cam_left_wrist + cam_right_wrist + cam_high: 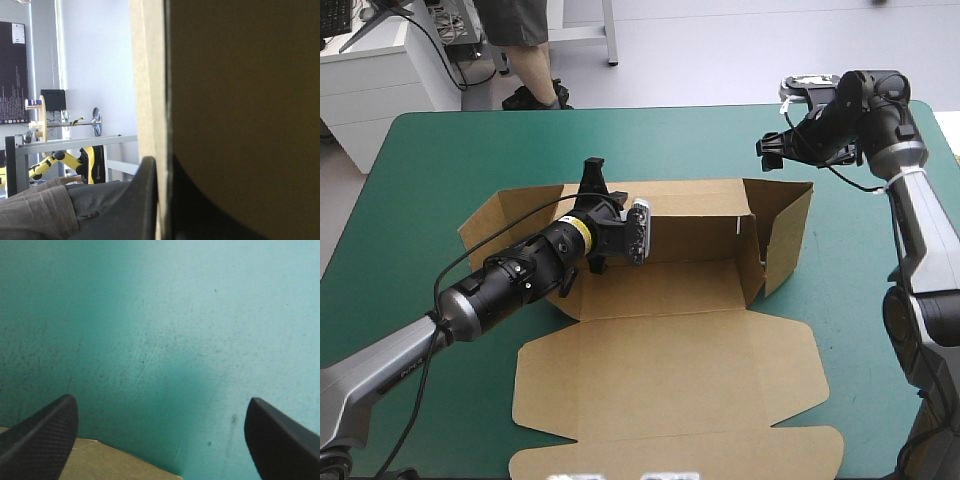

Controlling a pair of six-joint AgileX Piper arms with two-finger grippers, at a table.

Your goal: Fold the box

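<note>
The lid panel (670,372) will trail along, sloping down, when the robot lifts the end of the box, because the lid panel is joined to the box along a crease (662,316).
The brown box (670,350) lies mid-table, its wide lid panel flat toward the near edge. Its far wall (690,205) and right end flap (785,225) stand raised. My left gripper (592,172) is at the far wall's left part. In the left wrist view it (159,200) is shut on the board's pale edge (147,75), with one black finger on each face. My right gripper (767,153) hovers beyond the box's far right corner. In the right wrist view it (160,440) stands open over the teal-green cover (175,340), with a corner of the box (100,462) just under it.
The left end flap (490,225) of the box slopes outward beside my left arm. The teal-green cover (420,180) shows as a wide band left of the box and a narrower strip (850,330) on its right.
</note>
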